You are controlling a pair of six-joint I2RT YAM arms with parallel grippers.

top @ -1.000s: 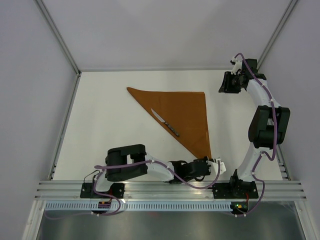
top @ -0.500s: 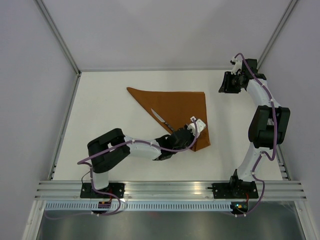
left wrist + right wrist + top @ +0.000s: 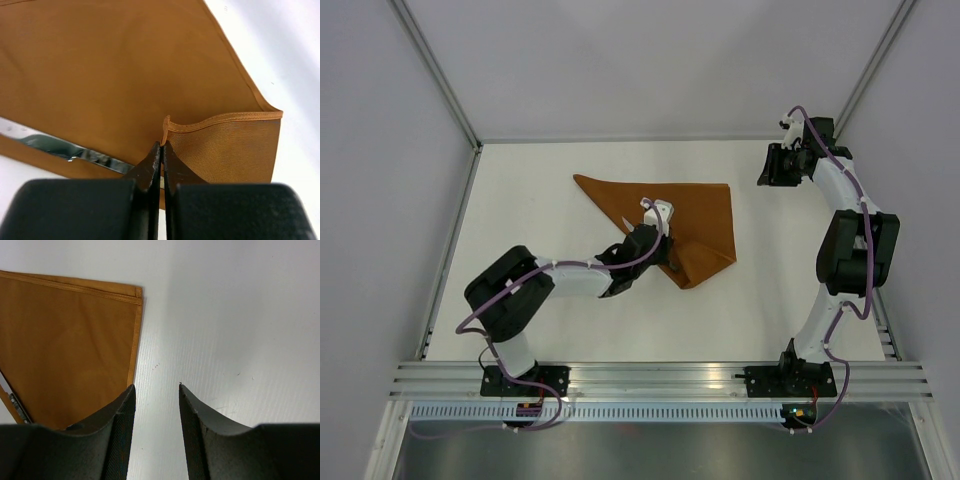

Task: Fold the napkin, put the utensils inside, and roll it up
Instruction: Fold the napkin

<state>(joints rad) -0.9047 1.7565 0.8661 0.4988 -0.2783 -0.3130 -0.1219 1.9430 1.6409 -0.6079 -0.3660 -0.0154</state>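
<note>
The knife lies along the napkin's edge ahead of the napkin's pinched tip (image 3: 167, 123). My left gripper should carry on pulling the napkin's flap over until it nearly covers the knife's blade (image 3: 50, 144).
The rust-orange napkin (image 3: 705, 212) lies on the white table as a folded triangle, and its near corner is lifted and drawn back over itself. My left gripper (image 3: 656, 213) is shut on that corner; in the left wrist view the gripper (image 3: 162, 145) pinches the hemmed tip of the napkin (image 3: 125, 65). A grey metal knife (image 3: 75, 150) lies on the cloth just left of the fingers, and only its blade tip (image 3: 622, 221) shows from above. My right gripper (image 3: 766, 166) hovers open and empty past the napkin's far right corner (image 3: 65, 340), over bare table (image 3: 156, 387).
White walls enclose the table on the left, back and right. The aluminium rail (image 3: 650, 378) with both arm bases runs along the near edge. My left arm (image 3: 570, 278) stretches across the table's near middle.
My left gripper has moved from the near edge up and to the left, carrying the napkin's near corner over the knife. The right arm has not moved.
</note>
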